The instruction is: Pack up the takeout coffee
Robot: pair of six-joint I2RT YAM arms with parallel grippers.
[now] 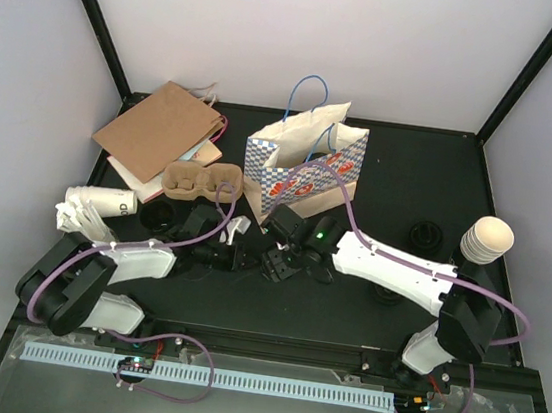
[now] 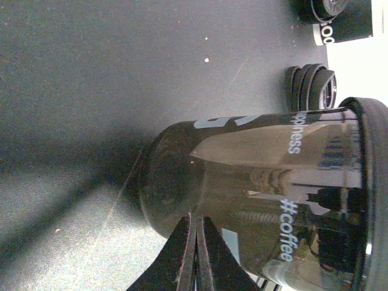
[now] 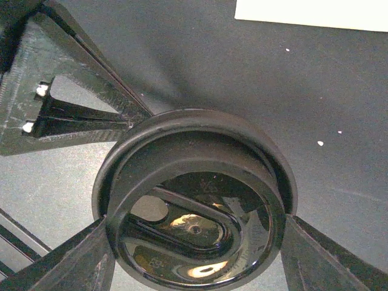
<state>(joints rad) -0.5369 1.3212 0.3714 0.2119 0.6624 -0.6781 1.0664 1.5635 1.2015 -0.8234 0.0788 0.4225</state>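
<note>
The robot's left gripper is closed against the cup's side point(image 2: 182, 203), too far below the black lid, so it should open and bring its fingers to the lid's edge point(image 2: 367, 200).
A glossy dark takeout coffee cup point(image 2: 254, 182) with "#coffee" lettering and a black lid point(image 3: 194, 182) stands upright on the table in the left wrist view. My right gripper point(image 3: 197, 239) is shut on the lid, with one finger point(image 3: 91, 260) on each side of its rim. My left gripper point(image 2: 196, 219) is shut and empty, its tips right against the cup's side. In the top view both grippers, left point(image 1: 247, 260) and right point(image 1: 279, 264), meet at mid-table in front of the blue-and-white checked bag point(image 1: 306, 170). The cup between them is hard to make out there.
A cardboard cup carrier point(image 1: 202, 179) and a flat brown paper bag point(image 1: 159, 130) lie at the back left. White cups point(image 1: 100, 203) lie at the left. Stacked cream cups point(image 1: 487, 237) stand at the right. Loose black lids point(image 2: 312, 88) and another dark cup point(image 2: 342, 21) sit nearby.
</note>
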